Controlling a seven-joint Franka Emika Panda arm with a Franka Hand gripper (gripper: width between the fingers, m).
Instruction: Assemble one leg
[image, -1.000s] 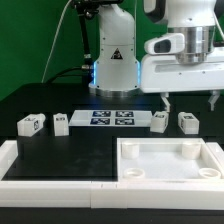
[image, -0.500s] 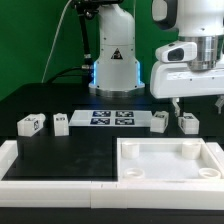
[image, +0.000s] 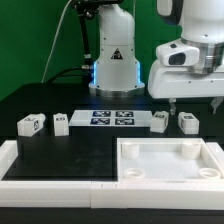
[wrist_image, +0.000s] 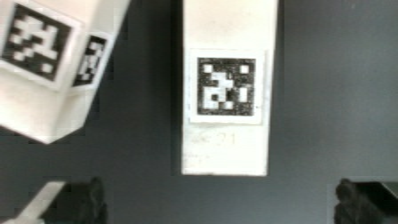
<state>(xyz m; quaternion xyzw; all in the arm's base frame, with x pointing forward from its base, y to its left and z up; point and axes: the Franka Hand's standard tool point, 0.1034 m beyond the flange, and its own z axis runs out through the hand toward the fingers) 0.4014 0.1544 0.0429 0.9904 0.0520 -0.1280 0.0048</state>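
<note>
The leg (image: 189, 123) will show a narrow round peg at its hidden end once I lift it, since the tabletop's corner sockets (image: 192, 150) are round.
Four small white legs with black-and-white tags lie in a row on the black table: two at the exterior view's left (image: 31, 124) (image: 60, 124) and two at its right (image: 159, 121) (image: 187, 122). My gripper (image: 195, 103) hangs open and empty above the right pair. In the wrist view one leg (wrist_image: 228, 85) lies lengthwise between and ahead of my dark fingertips (wrist_image: 63, 203), and a second, tilted leg (wrist_image: 54, 60) lies beside it. My gripper (wrist_image: 221, 205) touches neither. The large white tabletop (image: 170, 172) lies at the front right.
The marker board (image: 112, 119) lies flat between the two pairs of legs. The robot base (image: 115, 60) stands behind it. A white raised border (image: 30, 170) runs along the table's front and left edge.
My gripper has moved toward the exterior view's right and slightly down, staying open. The legs and the tabletop have not moved.
</note>
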